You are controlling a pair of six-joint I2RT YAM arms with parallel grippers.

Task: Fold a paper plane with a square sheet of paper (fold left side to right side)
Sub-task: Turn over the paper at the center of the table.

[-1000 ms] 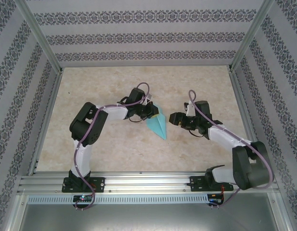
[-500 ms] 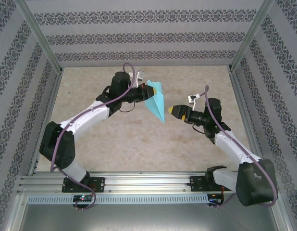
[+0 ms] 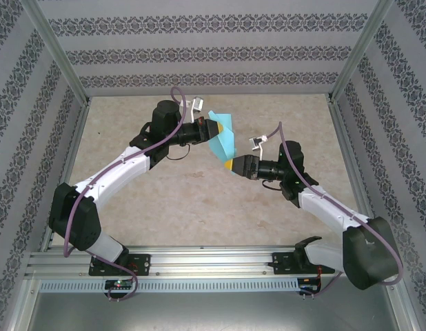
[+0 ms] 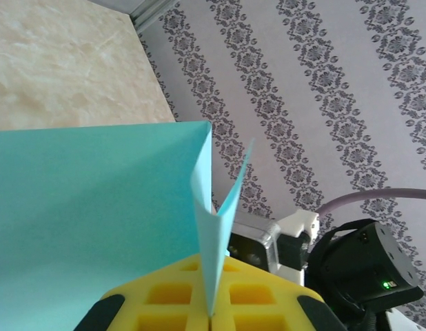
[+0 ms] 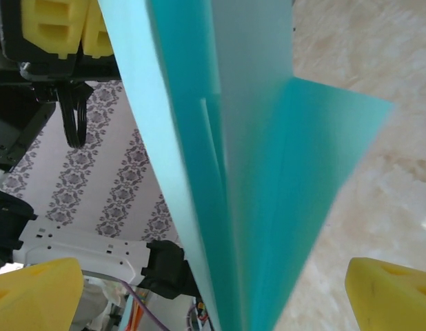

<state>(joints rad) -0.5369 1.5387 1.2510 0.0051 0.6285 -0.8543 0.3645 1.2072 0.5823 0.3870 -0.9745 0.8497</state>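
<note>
My left gripper is holding the paper plane by one end and its flaps spread apart [image 4: 214, 200], so my right gripper should grip the folded keel [image 5: 244, 303] and take over the paper plane.
The square sheet of paper is folded into a slim turquoise paper plane [image 3: 224, 141], held in the air above the table's middle. My left gripper [image 3: 211, 129] is shut on its folded keel. In the left wrist view the paper plane [image 4: 96, 227] rises from the seam of the left gripper [image 4: 213, 318], its flaps spreading in a V. My right gripper [image 3: 231, 165] stands open at the plane's pointed lower end. In the right wrist view the paper plane [image 5: 254, 172] hangs between the wide-apart yellow fingers [image 5: 34, 293] of the right gripper [image 5: 213, 303], touching neither.
The beige marbled table [image 3: 165, 200] lies below both arms. Patterned walls [image 3: 213, 52] and metal posts close it in on three sides. A metal rail [image 3: 213, 261] runs along the near edge. The two grippers are very close together.
The left arm has lifted the plane off the table and stretched out towards the back. The right gripper has opened wide and moved left around the plane's tip.
</note>
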